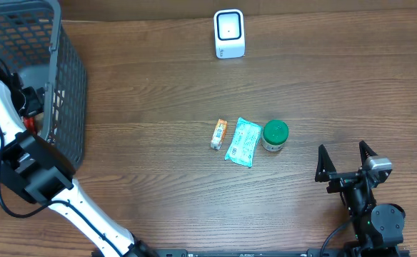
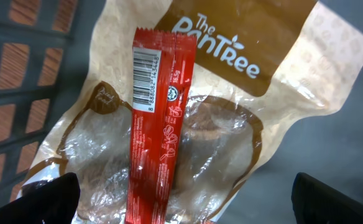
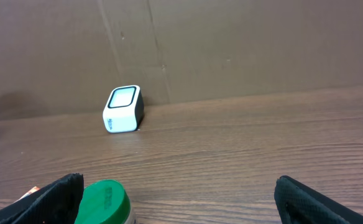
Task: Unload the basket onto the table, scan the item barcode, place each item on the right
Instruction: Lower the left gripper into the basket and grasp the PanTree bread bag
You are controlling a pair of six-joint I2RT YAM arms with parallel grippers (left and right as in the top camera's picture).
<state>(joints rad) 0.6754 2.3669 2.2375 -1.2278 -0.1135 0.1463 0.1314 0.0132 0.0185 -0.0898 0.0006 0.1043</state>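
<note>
My left gripper should keep going down until it closes around the packet [image 2: 147, 198], because my open fingers are on either side of the red stick packet's narrow width [image 2: 154, 149].
A red stick packet [image 2: 160, 124] lies barcode side up on a brown and clear "The Pantree" bag [image 2: 243, 93] inside the basket. My left gripper [image 2: 188, 202] hovers just above them, open, one finger on each side of the packet and nothing held. The white barcode scanner [image 1: 229, 33] stands at the far middle of the table and also shows in the right wrist view as the scanner [image 3: 123, 109]. At the near right my right gripper [image 1: 344, 160] rests open and empty, the green-lidded jar [image 3: 104, 199] beside its left finger.
The grey plastic basket [image 1: 66, 78] fills the far left corner, with my left arm [image 1: 1, 114] reaching into it. An orange pack [image 1: 218, 133], a teal packet [image 1: 243, 141] and the green-lidded jar [image 1: 275, 134] lie mid-table. A brown wall stands behind the scanner.
</note>
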